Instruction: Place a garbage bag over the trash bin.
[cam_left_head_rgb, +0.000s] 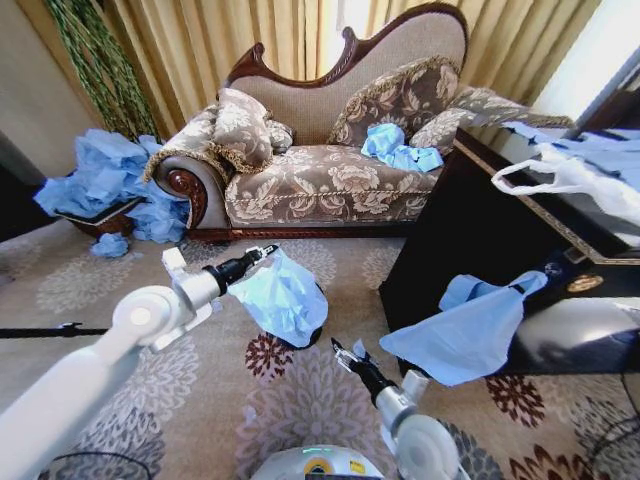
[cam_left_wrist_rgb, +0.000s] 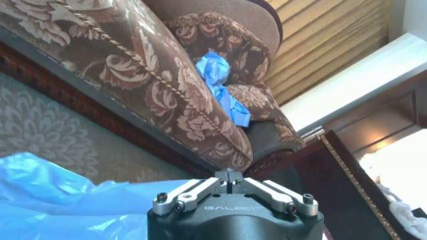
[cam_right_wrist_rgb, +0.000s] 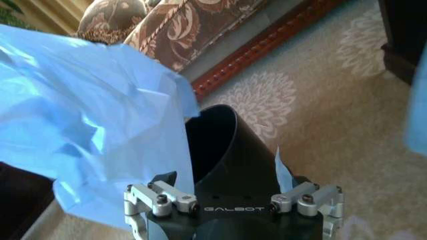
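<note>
The garbage bag has thin film that hangs in loose creases, so the garbage bag will crumple together and droop into the trash bin when the robot lowers the garbage bag's edges.
The garbage bag, thin and light blue, drapes over the far-left side of the small black trash bin on the carpet. My left gripper is at the bag's top corner, shut on its edge. In the left wrist view the fingers meet, with the garbage bag beside them. My right gripper hovers just right of the bin, open, with a small blue scrap on one finger. In the right wrist view the right gripper faces the trash bin's dark mouth, and the garbage bag covers one side of it.
A patterned sofa stands behind the bin with blue bags on its seat. A heap of blue bags lies at the left. A dark table at the right carries a white handled bag; a wide blue bag hangs off it.
</note>
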